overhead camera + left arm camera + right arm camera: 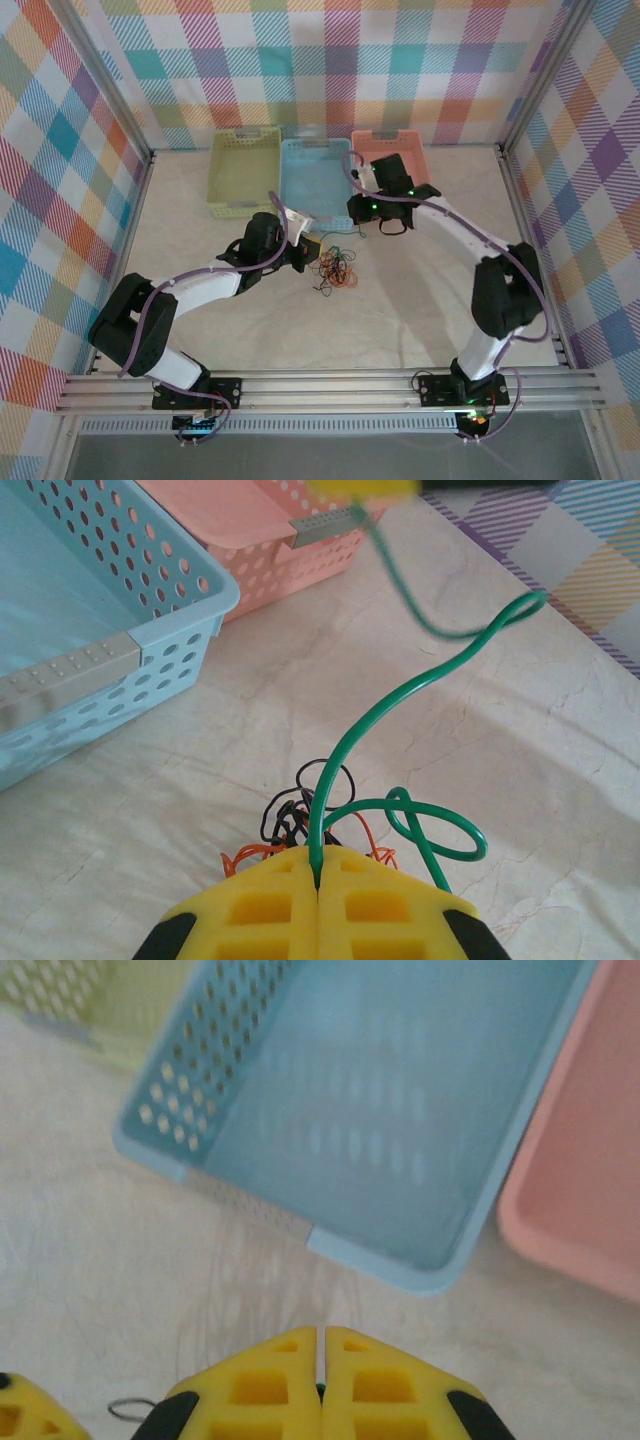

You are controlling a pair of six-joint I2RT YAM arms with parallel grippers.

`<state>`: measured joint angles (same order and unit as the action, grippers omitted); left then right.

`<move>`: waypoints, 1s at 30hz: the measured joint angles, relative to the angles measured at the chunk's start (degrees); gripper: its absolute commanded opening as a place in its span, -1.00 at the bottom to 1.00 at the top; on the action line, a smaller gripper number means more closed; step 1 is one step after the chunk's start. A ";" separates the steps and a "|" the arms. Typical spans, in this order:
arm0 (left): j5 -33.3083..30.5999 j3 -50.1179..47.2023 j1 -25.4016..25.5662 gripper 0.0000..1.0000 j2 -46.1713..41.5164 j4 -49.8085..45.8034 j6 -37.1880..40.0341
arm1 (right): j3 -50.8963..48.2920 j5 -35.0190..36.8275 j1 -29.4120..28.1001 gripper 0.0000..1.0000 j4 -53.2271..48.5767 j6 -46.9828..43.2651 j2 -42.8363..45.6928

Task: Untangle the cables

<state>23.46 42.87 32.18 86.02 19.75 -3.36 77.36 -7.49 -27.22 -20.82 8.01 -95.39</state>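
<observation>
The green cable's raised stretch (385, 708) curves free of the tangle, so the robot's right gripper should keep pulling it toward the pink basket (388, 146) until it is straight, then let it go.
A tangle of thin black and orange cables (336, 268) lies on the pale table in front of the baskets. In the left wrist view the tangle (290, 815) sits just beyond my left gripper (320, 852), which is shut on a green cable (345, 745). That green cable loops once on the table, then rises in a curve to my right gripper's yellow fingers (365, 488) at the top edge. My right gripper (321, 1332) is shut, with a speck of green pinched between its fingers. From above, my left gripper (308, 250) and my right gripper (357, 222) are close together near the blue basket's front.
Three baskets stand in a row at the back: yellow-green (243, 172), blue (315, 180) and pink (390, 150). The blue basket (400, 1110) lies right ahead of my right gripper, with the pink one (590, 1180) beside it. Checked walls enclose the table.
</observation>
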 measured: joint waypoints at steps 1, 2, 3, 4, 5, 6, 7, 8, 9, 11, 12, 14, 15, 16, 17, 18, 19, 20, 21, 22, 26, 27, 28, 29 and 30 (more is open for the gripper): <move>0.00 0.00 0.00 -1.00 0.00 0.00 0.00 | -1.36 0.79 0.00 -1.00 2.05 0.15 2.32; 0.00 0.00 0.00 -1.00 0.00 0.00 0.00 | -2.58 1.40 0.00 -1.00 4.35 0.35 4.70; 0.00 0.00 0.00 -1.00 0.00 0.00 0.00 | -3.61 1.90 0.00 -1.00 6.40 0.46 6.73; 0.00 0.00 0.00 -1.00 0.00 0.00 0.00 | -4.83 2.38 0.00 -1.00 8.90 0.70 8.98; 0.00 0.00 0.00 -1.00 0.00 0.00 0.00 | -6.27 2.93 0.00 -1.00 11.69 1.11 11.43; 0.02 0.00 0.00 -1.00 0.00 0.00 0.00 | -7.58 3.28 0.00 -1.00 14.12 1.66 13.42; 0.02 0.00 0.00 -1.00 0.00 0.07 0.00 | -9.31 3.87 0.00 -1.00 16.76 2.29 15.72; 0.02 0.00 0.00 -1.00 0.00 0.15 0.00 | -10.82 4.26 -0.07 -1.00 18.88 3.02 17.68; 0.02 0.02 0.02 -1.00 0.00 0.35 0.00 | -12.13 4.76 -0.13 -1.00 20.72 3.78 19.26; 0.04 0.04 0.07 -1.00 0.00 0.87 0.02 | -14.62 6.25 -0.15 -1.00 23.91 5.84 21.86; 0.07 0.07 0.07 -1.00 0.00 1.27 0.02 | -15.61 6.86 -0.15 -1.00 25.07 6.80 22.62; 0.24 0.15 0.20 -1.00 0.00 1.68 0.02 | -17.79 8.33 -0.15 -1.00 27.26 9.42 23.98; 0.31 0.15 0.22 -1.00 0.00 1.66 0.02 | -18.47 8.81 -0.15 -1.00 27.89 10.47 24.33; 0.46 0.15 0.24 -1.00 0.00 1.64 0.02 | -19.17 9.38 -0.15 -1.00 28.55 11.78 24.68; 0.48 0.15 0.33 -1.00 0.00 1.64 0.02 | -19.63 9.88 -0.17 -1.00 28.89 13.07 25.03; 0.50 0.17 0.33 -1.00 0.00 1.66 0.02 | -19.85 10.16 -0.15 -1.00 28.94 14.08 25.27; 0.50 0.17 0.33 -1.00 0.00 1.66 0.02 | -19.93 10.54 -0.15 -1.00 28.94 15.37 25.59; 0.57 0.17 0.33 -1.00 0.00 1.68 0.02 | -19.93 10.64 -0.17 -1.00 28.94 16.50 25.88; 0.72 0.17 0.33 -1.00 0.00 1.75 0.02 | -19.93 10.73 -0.17 -1.00 28.94 17.29 26.14; 0.90 0.20 0.33 -1.00 0.00 1.95 0.02 | -19.93 10.73 -0.17 -1.00 28.94 18.12 26.36; 0.94 0.24 0.33 -1.00 0.00 2.43 0.02 | -19.52 10.49 -0.15 -0.59 28.35 19.26 26.23; 0.94 0.24 0.33 -1.00 0.00 2.49 0.02 | -18.99 10.47 -0.15 -0.30 27.80 19.28 25.92; 0.90 0.24 0.33 -1.00 0.00 2.43 0.02 | -18.32 10.29 -0.15 -0.03 27.52 18.78 25.53; 0.90 0.24 0.33 -1.00 0.00 2.05 0.02 | -17.53 10.25 -0.11 0.12 27.28 18.08 25.14; 0.87 0.24 0.33 -1.00 0.00 1.51 0.02 | -16.79 10.01 -0.11 0.23 27.06 17.18 24.92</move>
<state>24.34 43.11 32.51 86.02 21.26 -3.33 60.58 2.52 -27.33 6.24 25.19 -70.48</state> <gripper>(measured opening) 0.049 0.488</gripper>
